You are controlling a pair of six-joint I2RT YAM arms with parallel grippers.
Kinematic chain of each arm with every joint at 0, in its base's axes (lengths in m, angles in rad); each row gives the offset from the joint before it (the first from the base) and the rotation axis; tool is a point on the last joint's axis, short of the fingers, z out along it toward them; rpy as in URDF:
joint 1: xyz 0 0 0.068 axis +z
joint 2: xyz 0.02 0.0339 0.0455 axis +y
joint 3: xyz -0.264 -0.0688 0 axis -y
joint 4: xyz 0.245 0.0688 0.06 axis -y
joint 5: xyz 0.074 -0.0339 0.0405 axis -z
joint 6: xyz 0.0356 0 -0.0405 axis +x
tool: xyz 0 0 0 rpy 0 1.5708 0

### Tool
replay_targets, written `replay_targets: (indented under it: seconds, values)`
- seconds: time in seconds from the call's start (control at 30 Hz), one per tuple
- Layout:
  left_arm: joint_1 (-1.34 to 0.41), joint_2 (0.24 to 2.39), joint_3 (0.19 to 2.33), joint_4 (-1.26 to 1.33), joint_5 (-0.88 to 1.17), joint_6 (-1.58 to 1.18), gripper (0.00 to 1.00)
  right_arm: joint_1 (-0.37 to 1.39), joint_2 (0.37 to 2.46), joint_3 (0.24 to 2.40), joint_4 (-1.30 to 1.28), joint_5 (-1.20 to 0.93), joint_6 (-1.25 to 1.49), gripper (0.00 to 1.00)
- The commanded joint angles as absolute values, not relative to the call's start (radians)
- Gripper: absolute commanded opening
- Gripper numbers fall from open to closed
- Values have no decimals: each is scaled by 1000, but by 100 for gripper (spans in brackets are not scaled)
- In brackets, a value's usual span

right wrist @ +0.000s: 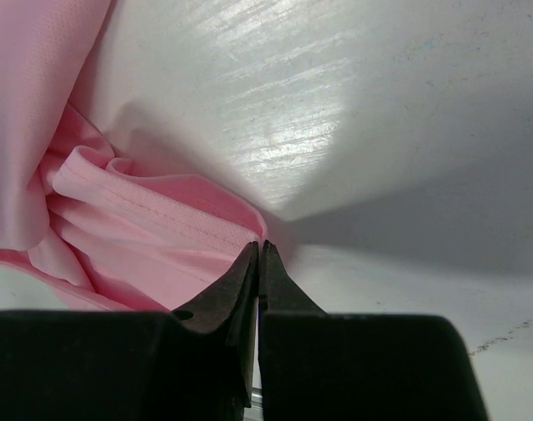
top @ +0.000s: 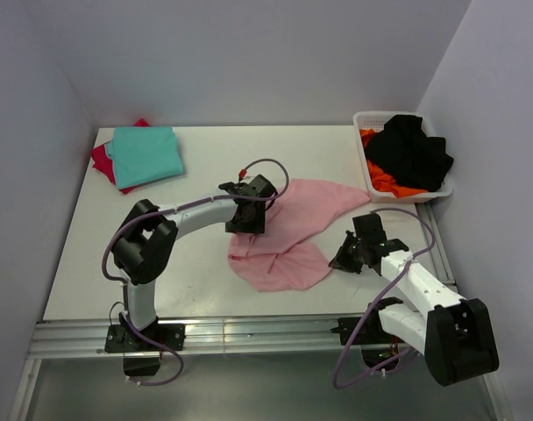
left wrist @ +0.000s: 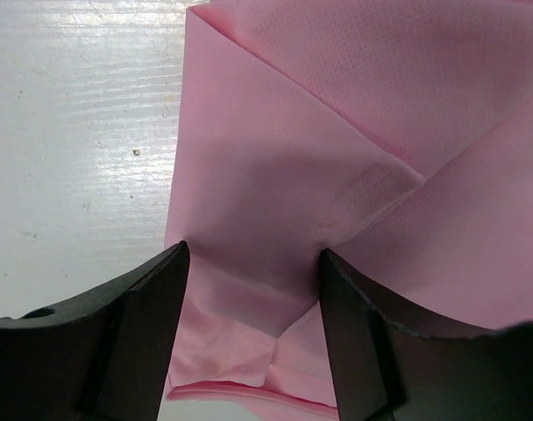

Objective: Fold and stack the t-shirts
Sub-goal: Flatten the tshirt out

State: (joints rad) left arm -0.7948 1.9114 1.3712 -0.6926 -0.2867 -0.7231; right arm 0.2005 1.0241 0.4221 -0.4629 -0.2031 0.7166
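My left gripper needs to grab the folded cloth below it, with the light pink t-shirt doubled over. Both grippers should then raise the t-shirt and pull it flat before folding it.
The light pink t-shirt lies crumpled and partly folded in the middle of the table. My left gripper hovers over its left part. In the left wrist view this gripper is open, with folded pink cloth between and below the fingers. My right gripper is at the shirt's lower right edge. In the right wrist view it is shut, its tips pinching the pink hem; the cloth's edge runs in between them. The teal t-shirt lies folded on the red t-shirt at the back left.
A white basket at the back right holds black and orange clothes. The walls close in the table on three sides. The table's front rail runs along the near edge.
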Motion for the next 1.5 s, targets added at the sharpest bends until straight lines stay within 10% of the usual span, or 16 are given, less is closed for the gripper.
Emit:
replay_targets:
  seconds: [0.0, 0.43, 0.6, 0.9, 1.47]
  values:
    - [-798, 1913, 1367, -687, -311, -736, 65, 204, 994, 416, -485, -179, 724, 0]
    - [-796, 1868, 1459, -782, -397, -772, 17, 204, 999, 405, -472, -179, 732, 0]
    - [-798, 1864, 1483, -814, -420, -782, 15, 204, 1000, 405, -469, -183, 730, 0]
    - [-795, 1836, 1462, -815, -417, -798, 49, 204, 994, 405, -471, -186, 729, 0]
    - [-766, 1830, 1427, -764, -365, -790, 0, 204, 1000, 402, -459, -199, 723, 0]
